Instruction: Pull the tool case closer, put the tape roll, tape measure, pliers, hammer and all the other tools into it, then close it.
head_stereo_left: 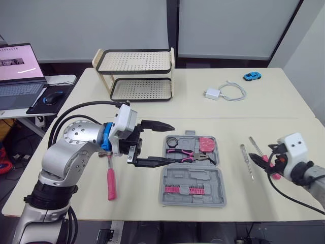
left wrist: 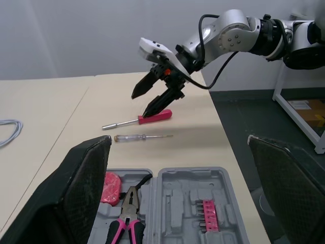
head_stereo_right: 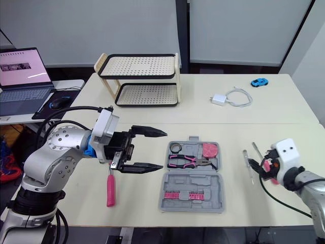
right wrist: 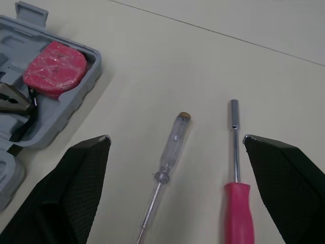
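I expect the clear-handled screwdriver (head_stereo_left: 246,159) to settle flat in place when I lower it, because a long empty hollow (head_stereo_left: 183,174) runs there between the pink bits and the tool case's hinge.
The grey tool case (head_stereo_left: 213,175) lies open near the table's front edge. In it are a black tape roll (head_stereo_left: 172,141), pink-handled pliers (head_stereo_left: 184,154), a pink tape measure (head_stereo_left: 206,144) and a strip of pink bits (head_stereo_left: 185,189). A hammer with a pink handle (head_stereo_left: 110,182) lies left of the case. My left gripper (head_stereo_left: 168,144) hovers open over the case's left edge, holding nothing. Right of the case lie a clear-handled screwdriver (right wrist: 170,145) and a pink-handled driver (right wrist: 237,206). My right gripper (head_stereo_left: 265,162) stands open just above them, its fingers (right wrist: 76,193) to either side of them.
A two-tier beige rack (head_stereo_left: 137,76) stands at the back left. A white charger with cable (head_stereo_left: 223,93) and a blue toy car (head_stereo_left: 252,76) lie at the back right. A laptop (head_stereo_left: 18,71) and mouse (head_stereo_left: 53,95) sit on a side table to the left.
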`<control>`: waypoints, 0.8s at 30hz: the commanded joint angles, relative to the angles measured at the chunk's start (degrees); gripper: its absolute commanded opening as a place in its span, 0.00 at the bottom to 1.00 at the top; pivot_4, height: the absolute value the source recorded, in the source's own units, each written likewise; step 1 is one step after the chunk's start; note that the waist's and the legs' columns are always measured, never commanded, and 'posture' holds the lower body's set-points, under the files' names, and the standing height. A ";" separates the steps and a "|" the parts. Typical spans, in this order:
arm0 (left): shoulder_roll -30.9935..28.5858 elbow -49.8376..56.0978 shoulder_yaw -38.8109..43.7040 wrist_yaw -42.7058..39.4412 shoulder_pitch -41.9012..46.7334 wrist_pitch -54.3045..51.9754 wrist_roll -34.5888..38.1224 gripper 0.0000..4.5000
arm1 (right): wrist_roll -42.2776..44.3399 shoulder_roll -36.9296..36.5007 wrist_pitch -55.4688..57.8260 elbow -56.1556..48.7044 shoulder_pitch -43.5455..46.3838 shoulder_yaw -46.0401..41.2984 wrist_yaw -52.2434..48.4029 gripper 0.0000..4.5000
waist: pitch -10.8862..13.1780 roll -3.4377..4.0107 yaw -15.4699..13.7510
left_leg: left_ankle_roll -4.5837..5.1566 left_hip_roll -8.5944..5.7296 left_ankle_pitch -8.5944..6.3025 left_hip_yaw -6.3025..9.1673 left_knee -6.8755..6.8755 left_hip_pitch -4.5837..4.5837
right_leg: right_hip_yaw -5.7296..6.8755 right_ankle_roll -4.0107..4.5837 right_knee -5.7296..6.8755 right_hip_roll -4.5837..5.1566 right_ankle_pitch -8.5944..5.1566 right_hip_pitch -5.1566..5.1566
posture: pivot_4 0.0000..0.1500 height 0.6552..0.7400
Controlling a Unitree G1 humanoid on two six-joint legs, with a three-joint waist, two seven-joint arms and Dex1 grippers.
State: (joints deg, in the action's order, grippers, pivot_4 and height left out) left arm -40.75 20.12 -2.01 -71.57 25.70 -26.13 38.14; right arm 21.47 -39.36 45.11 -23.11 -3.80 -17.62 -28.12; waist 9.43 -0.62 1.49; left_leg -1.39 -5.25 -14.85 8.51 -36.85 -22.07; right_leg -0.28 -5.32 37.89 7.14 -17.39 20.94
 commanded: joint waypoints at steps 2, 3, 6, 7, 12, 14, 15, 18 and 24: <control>-0.36 2.75 0.65 0.83 -0.16 -0.30 0.69 1.00 | -1.69 1.66 0.67 -0.70 1.49 2.17 3.21 1.00 | 0.00 0.00 0.01 | 0.00 0.00 0.00 -0.02 0.00 -0.02 | -0.04 0.00 0.03 0.00 0.00 0.07 | 1.00 1.00; -0.35 2.79 0.65 0.95 -0.15 -0.26 0.60 1.00 | -1.89 2.29 0.97 -0.23 2.06 2.72 3.89 1.00 | 0.00 0.00 0.01 | 0.00 0.00 0.00 -0.02 0.00 -0.04 | -0.04 0.00 0.04 -0.01 0.00 0.10 | 1.00 1.00; -0.24 2.87 0.43 1.26 -0.07 -0.10 0.34 1.00 | -2.69 3.74 0.78 0.77 3.20 4.24 4.94 1.00 | 0.00 0.00 0.07 | 0.00 -0.01 0.00 -0.13 0.00 -0.04 | -0.15 0.00 0.10 -0.01 0.00 0.17 | 1.00 1.00; -0.22 2.97 0.39 1.34 -0.04 -0.17 0.37 1.00 | -2.97 4.28 0.87 1.05 3.52 4.52 5.37 1.00 | 0.00 0.00 0.08 | 0.00 0.00 0.00 -0.15 0.00 -0.04 | -0.17 0.00 0.11 -0.02 0.00 0.19 | 1.00 1.00; -0.26 3.01 0.16 1.22 0.04 -0.12 0.18 1.00 | -4.34 6.40 -0.98 5.02 4.33 5.52 6.69 1.00 | 0.00 0.00 0.07 | 0.00 0.01 0.00 -0.17 0.00 -0.04 | -0.19 0.00 0.12 -0.04 0.00 0.21 | 1.00 1.00; -0.26 2.93 0.09 1.13 0.24 -0.14 0.11 1.00 | -5.37 6.72 -1.94 6.26 4.01 6.48 6.52 1.00 | 0.00 0.00 0.08 | 0.00 0.00 0.00 -0.18 0.00 -0.04 | -0.21 0.00 0.12 -0.04 0.00 0.22 | 1.00 1.00; -0.31 2.92 0.02 1.03 0.40 -0.20 0.09 1.00 | -5.71 6.84 -2.34 6.80 3.99 6.66 6.47 1.00 | 0.00 0.00 0.08 | 0.00 0.01 0.00 -0.19 0.00 -0.04 | -0.22 0.00 0.13 -0.04 0.00 0.23 | 1.00 1.00; -0.34 3.10 -0.06 1.00 0.72 -0.48 0.15 1.00 | -6.13 7.24 -3.20 8.12 4.09 6.89 6.64 1.00 | 0.00 0.00 0.12 | 0.00 0.02 0.00 -0.22 0.00 -0.04 | -0.24 0.00 0.14 -0.05 0.00 0.24 | 1.00 1.00; -0.47 3.49 0.02 0.77 0.73 -1.07 0.48 1.00 | -7.48 8.24 -4.08 9.75 3.63 8.07 6.93 0.79 | 0.00 0.00 0.14 | 0.00 0.02 0.00 -0.26 0.01 -0.03 | -0.28 0.00 0.16 -0.06 0.00 0.27 | 1.00 1.00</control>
State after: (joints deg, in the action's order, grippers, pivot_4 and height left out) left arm -40.79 21.74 -2.05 -70.67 25.54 -27.22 38.00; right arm 14.56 -31.27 42.11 -12.78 -0.12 -9.30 -21.32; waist 9.42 -0.61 1.63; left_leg -1.39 -5.23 -14.85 8.24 -36.84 -22.11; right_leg -0.57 -5.33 38.06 7.07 -17.39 21.21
